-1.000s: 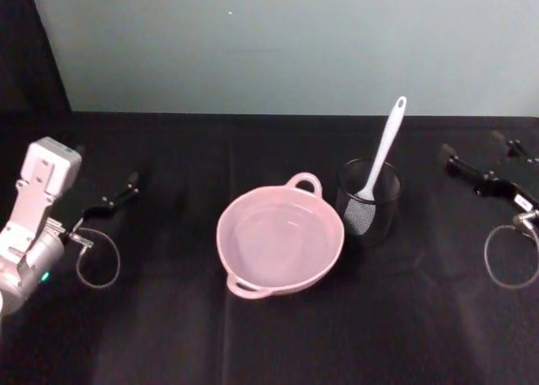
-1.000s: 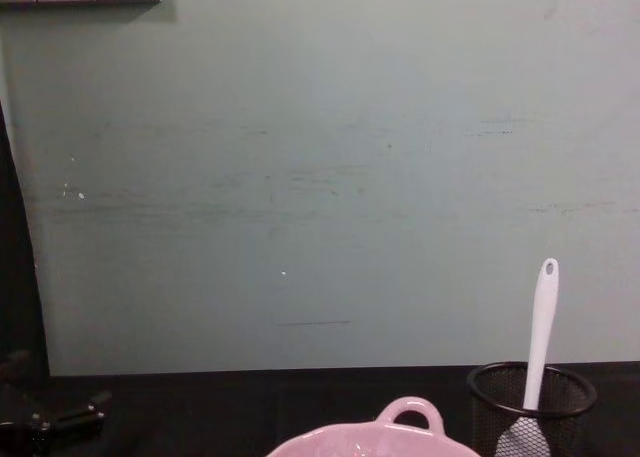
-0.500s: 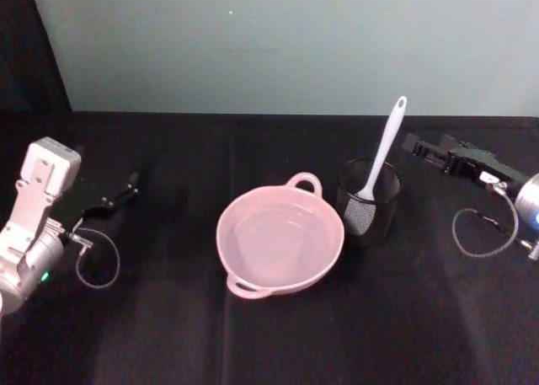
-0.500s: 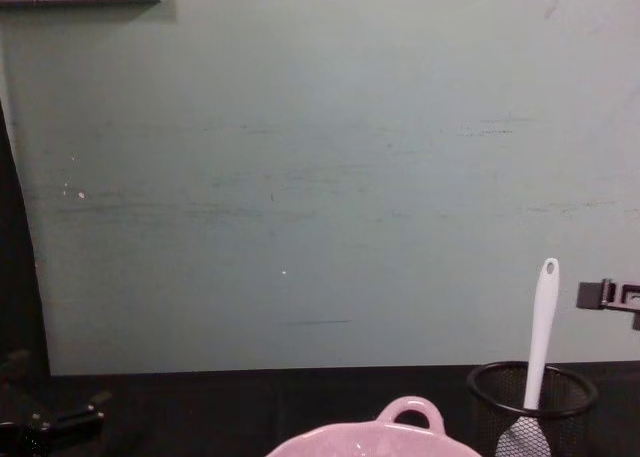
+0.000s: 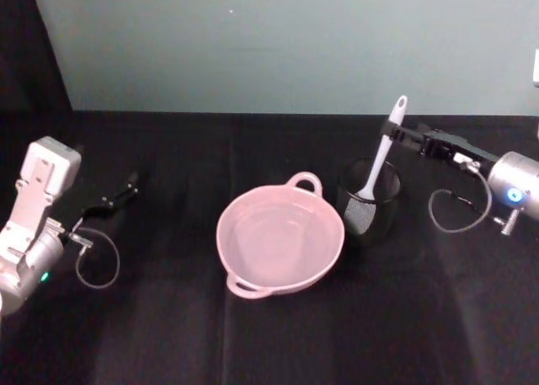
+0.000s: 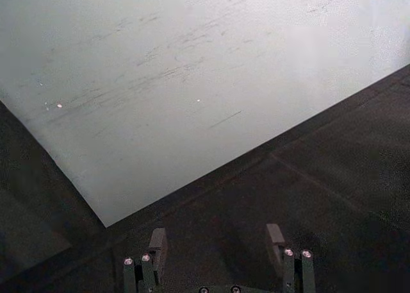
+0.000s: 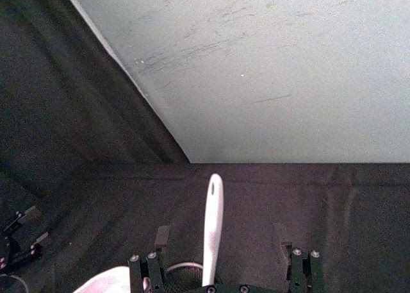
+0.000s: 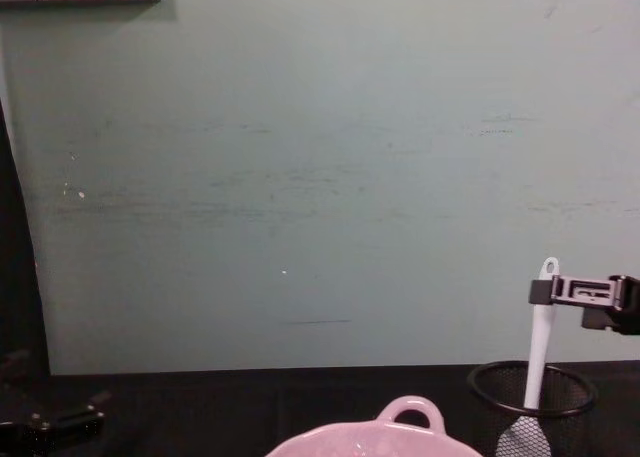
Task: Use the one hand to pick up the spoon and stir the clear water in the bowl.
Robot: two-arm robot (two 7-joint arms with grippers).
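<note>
The white spoon's blade is narrower than the mesh cup's rim, so the spoon will slip out and the cup will stay standing when the robot lifts.
The white spoon stands slanted in a black wire-mesh cup, its handle tip up. My right gripper is open at the upper handle. In the right wrist view the spoon rises between the two spread fingers, nearer one of them, with no contact visible. In the chest view the right gripper crosses the spoon just below its tip. The pink bowl holds clear water and sits left of the cup. My left gripper is parked open at the far left.
The black cloth table ends at a pale green wall behind. The mesh cup nearly touches the bowl's right side. Cable loops hang by both wrists. Bare cloth lies in front of the bowl.
My right gripper has swept in from the right edge toward the left and now straddles the spoon's upper handle. The left arm, spoon, cup and bowl have not moved.
</note>
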